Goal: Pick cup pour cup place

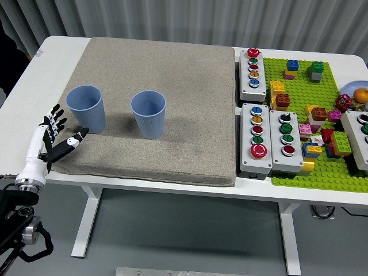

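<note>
Plain blue alone shows inside (pixel 84 97) the cup (pixel 90 115) by my left gripper. I should expect clear liquid to come out in a thin stream when I pour.
Two blue ribbed cups stand upright on a grey mat (pixel 172 86). The left cup (pixel 86 108) is near the mat's left edge; the right cup (pixel 148 114) stands a little to its right. My left hand (pixel 56 138) is at the mat's front left corner, fingers spread and empty, just below and left of the left cup, not touching it. The inside of each cup shows nothing I can make out. My right hand is out of view.
Button boxes (pixel 253 68) (pixel 257 138) (pixel 286 140) stand right of the mat. A green baseplate (pixel 322 172) with several toy bricks lies at the right, with another button box (pixel 359 135) and an orange ball (pixel 360 95) at the edge.
</note>
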`<state>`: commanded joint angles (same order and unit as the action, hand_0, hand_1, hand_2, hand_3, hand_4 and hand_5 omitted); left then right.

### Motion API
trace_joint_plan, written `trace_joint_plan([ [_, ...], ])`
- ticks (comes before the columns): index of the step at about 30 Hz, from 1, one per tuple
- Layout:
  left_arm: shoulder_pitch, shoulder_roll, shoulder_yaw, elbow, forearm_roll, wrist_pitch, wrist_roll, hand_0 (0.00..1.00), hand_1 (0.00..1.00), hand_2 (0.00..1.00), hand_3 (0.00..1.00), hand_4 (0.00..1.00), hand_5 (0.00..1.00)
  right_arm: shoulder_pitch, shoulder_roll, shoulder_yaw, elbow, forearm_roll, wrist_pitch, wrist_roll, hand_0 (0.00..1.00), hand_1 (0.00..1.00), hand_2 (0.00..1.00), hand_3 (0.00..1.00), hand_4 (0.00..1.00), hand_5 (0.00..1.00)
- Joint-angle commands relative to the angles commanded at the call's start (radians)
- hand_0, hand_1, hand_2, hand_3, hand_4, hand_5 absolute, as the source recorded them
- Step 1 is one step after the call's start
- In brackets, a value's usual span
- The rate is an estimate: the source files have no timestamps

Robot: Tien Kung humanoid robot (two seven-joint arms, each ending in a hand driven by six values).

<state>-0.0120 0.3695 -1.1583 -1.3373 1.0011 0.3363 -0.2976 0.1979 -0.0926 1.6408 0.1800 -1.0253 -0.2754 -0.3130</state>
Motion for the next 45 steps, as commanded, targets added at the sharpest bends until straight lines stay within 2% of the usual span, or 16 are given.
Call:
trace_joint_plan([
  [6,-0.039,0.0,0.015,0.036,-0.012,0.0,0.003,0.921,0.933,0.998,0.998,0.934,0.302,0.0,0.001,-0.003,0.0,0.003,0.001,0.0,0.699,0.625,0.561,0.57,0.002,0.06],
  [17,-0.124,-0.028,0.061,0.118,-0.008,0.008,0.011,0.923,0.932,0.998,0.998,0.934,0.302,-0.003,0.001,-0.005,0.0,0.005,0.002,0.002,0.7,0.625,0.561,0.57,0.002,0.06],
  [22,-0.159,-0.03,0.08,0.142,-0.012,0.008,0.012,0.923,0.932,0.998,0.998,0.934,0.302,-0.002,0.0,-0.009,0.0,0.01,0.002,0.003,0.7,0.625,0.561,0.57,0.002,0.06],
  [35,-0.179,-0.035,0.078,0.165,-0.02,0.006,0.015,0.926,0.932,0.998,0.998,0.935,0.311,0.002,-0.002,-0.007,0.0,0.008,0.003,0.004,0.7,0.625,0.561,0.569,0.002,0.058],
  [45,-0.211,-0.051,0.094,0.185,-0.017,0.002,0.02,0.927,0.932,0.998,0.998,0.935,0.314,0.008,-0.003,-0.009,0.0,0.011,0.003,0.004,0.7,0.625,0.56,0.569,0.002,0.056],
])
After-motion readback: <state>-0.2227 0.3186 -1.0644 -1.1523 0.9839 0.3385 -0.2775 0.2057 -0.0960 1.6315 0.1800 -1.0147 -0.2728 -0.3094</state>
